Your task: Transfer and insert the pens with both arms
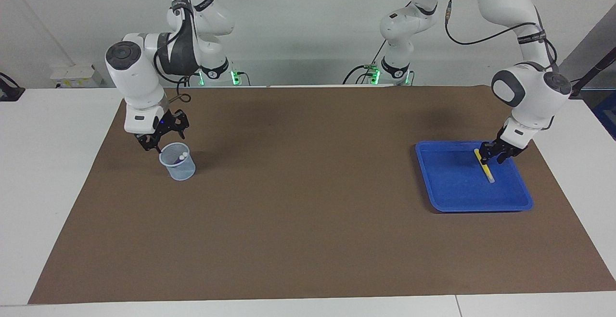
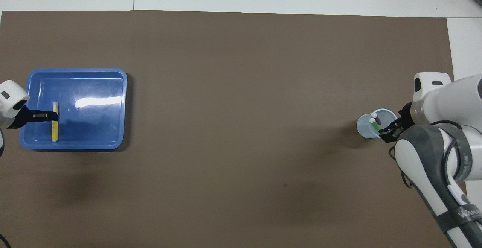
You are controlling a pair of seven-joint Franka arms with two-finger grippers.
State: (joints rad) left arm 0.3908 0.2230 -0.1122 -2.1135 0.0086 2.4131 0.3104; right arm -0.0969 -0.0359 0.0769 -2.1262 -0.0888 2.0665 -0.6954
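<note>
The yellow pen (image 2: pixel 54 130) will lean against the wide cup's side when the robot puts it in, because the purple pen and the green pen (image 2: pixel 375 121) slant inside the cup.
A yellow pen (image 1: pixel 486 169) (image 2: pixel 55 132) lies in the blue tray (image 1: pixel 457 184) (image 2: pixel 94 124) at the left arm's end of the table. My left gripper (image 1: pixel 491 158) (image 2: pixel 53 115) is down in the tray, open, with its fingertips on either side of the pen's middle. The purple pen (image 2: pixel 377 120) and the green pen (image 2: pixel 375 125) stand in a clear cup (image 1: pixel 179 169) (image 2: pixel 362 127) at the right arm's end, their whitish ends up. My right gripper (image 1: pixel 154 145) (image 2: pixel 386 132) hangs open just above the cup's rim, holding nothing.
A brown mat (image 1: pixel 308 221) covers most of the white table. My two white arms with green-lit bases (image 1: pixel 216 74) stand at the robots' edge of the table.
</note>
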